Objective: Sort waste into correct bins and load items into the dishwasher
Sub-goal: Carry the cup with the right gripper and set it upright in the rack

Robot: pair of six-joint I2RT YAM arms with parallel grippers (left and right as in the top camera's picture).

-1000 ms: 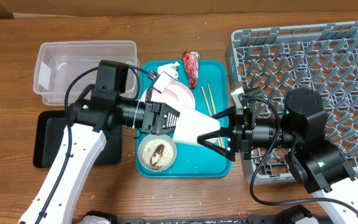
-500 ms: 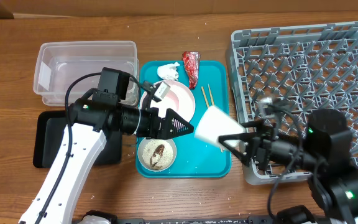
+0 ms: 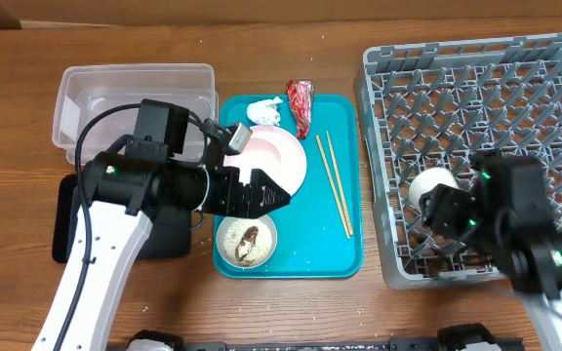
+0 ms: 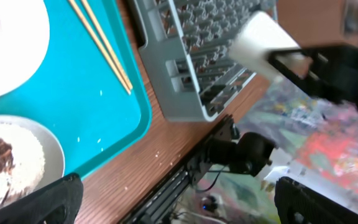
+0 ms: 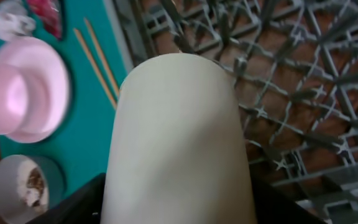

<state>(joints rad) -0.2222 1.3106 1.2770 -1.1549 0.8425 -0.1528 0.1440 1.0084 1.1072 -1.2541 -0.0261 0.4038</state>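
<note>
I should use my left gripper to tip it into the black tray (image 3: 172,239) before the bowl goes to the rack, because the bowl has rice and a brown scrap (image 3: 248,243) in it.
My right gripper (image 3: 439,198) is shut on the small white cup (image 3: 433,183), holding it over the front left part of the grey dishwasher rack (image 3: 515,88). In the right wrist view the cup (image 5: 179,130) fills the frame between the fingers (image 5: 79,205). Over the teal tray my left gripper (image 3: 273,195) is open and empty, its fingers (image 4: 58,199) wide apart. The pink plate (image 3: 279,156), the chopsticks (image 3: 336,183) and the bowl (image 3: 247,241) with rice and a brown scrap lie on the tray. At its far edge are the white napkin (image 3: 263,110) and the red wrapper (image 3: 301,102).
The teal tray (image 3: 305,249) lies between the arms. The clear tub (image 3: 135,97) stands at the back left. The black tray (image 3: 68,219) in front of it is mostly hidden under my left arm. The rack's upright pegs (image 5: 291,81) are below the cup.
My left gripper opened and let go of the cup, then drew back to the left. My right gripper carried the cup right, from above the tray to over the rack.
</note>
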